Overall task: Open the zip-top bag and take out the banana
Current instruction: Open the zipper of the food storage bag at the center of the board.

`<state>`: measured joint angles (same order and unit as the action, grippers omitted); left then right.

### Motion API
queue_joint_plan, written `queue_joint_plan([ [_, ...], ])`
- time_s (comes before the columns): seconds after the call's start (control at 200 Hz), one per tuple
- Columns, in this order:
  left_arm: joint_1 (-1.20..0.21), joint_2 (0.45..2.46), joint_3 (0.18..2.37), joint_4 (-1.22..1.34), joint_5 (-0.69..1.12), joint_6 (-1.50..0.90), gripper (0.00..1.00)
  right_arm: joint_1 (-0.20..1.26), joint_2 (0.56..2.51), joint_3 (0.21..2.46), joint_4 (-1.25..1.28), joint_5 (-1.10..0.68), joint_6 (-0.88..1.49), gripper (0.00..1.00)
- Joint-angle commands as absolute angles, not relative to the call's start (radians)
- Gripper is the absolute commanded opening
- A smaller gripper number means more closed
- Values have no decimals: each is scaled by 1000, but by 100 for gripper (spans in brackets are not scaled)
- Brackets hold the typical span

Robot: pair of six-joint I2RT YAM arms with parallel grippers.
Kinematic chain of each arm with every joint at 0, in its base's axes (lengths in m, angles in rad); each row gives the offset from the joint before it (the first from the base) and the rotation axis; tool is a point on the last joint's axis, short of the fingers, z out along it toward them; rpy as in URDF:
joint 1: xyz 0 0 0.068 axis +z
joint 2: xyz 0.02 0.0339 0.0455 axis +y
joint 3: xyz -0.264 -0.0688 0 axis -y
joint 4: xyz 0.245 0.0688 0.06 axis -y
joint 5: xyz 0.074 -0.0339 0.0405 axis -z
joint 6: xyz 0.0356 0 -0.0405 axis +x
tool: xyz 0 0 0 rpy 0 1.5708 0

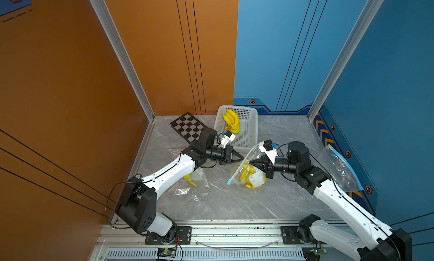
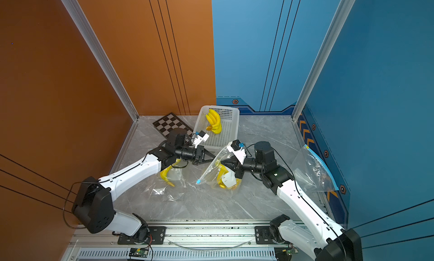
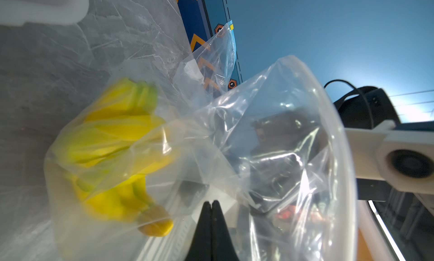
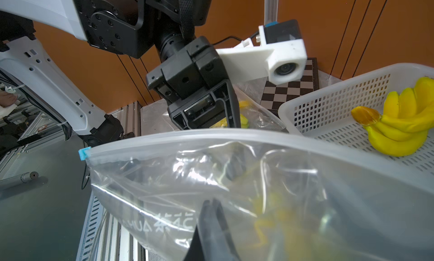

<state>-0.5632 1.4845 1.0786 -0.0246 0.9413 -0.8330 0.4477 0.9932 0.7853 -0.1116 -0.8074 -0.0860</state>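
Note:
My left gripper should hold the bag's rim [image 4: 236,134] while my right gripper is shut on the bag's side [image 4: 211,188], before it opens and reaches down for the banana.
A clear zip-top bag [image 1: 239,173] [image 2: 211,170] is held up off the grey table in the middle, with a yellow banana [image 1: 247,175] [image 3: 117,142] and a white label inside. Its blue slider [image 4: 82,153] sits at one end of the zip strip. My right gripper [image 1: 250,162] [image 4: 212,201] is shut on the bag's wall just below the strip, and film veils its fingers. From the opposite side, my left gripper [image 1: 243,157] [image 3: 211,202] meets the bag's rim with its jaws pressed together on the film. The two grippers nearly touch.
A white basket [image 1: 246,135] holding a banana bunch [image 1: 231,122] stands just behind the grippers. A checkerboard [image 1: 187,128] lies at the back left. Another bag with a banana [image 1: 192,180] lies under the left arm. An empty bag [image 1: 340,170] leans on the right wall.

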Motion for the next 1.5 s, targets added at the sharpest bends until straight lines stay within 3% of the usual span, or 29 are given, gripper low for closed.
queue_joint_plan([
  [0.0,-549,1451,1073,23,961,-851,0,438,961,766,-73,-802,-92,0],
  [0.42,-433,1358,993,-13,918,-912,0,347,855,691,-120,-886,-93,0],
  [0.435,-435,1365,991,-13,919,-931,12,350,853,691,-117,-888,-91,0],
  [0.475,-440,1390,992,-4,927,-969,89,361,849,698,-118,-886,-99,0],
  [0.49,-445,1398,994,-4,931,-975,100,366,848,700,-120,-884,-107,0],
  [0.816,-544,1494,1052,143,1011,-1149,98,425,881,813,-333,-844,-514,0],
  [1.066,-647,1591,923,659,969,-1520,98,423,976,785,-317,-858,-585,0],
  [1.351,-698,1602,918,678,978,-1499,100,385,1010,723,-235,-844,-530,0],
  [1.406,-696,1605,929,680,985,-1499,88,384,1020,722,-236,-839,-528,0],
  [1.461,-695,1616,944,680,1000,-1506,56,384,1026,722,-236,-836,-526,0],
  [1.496,-695,1626,947,697,1007,-1519,44,385,1029,724,-235,-835,-524,0],
])
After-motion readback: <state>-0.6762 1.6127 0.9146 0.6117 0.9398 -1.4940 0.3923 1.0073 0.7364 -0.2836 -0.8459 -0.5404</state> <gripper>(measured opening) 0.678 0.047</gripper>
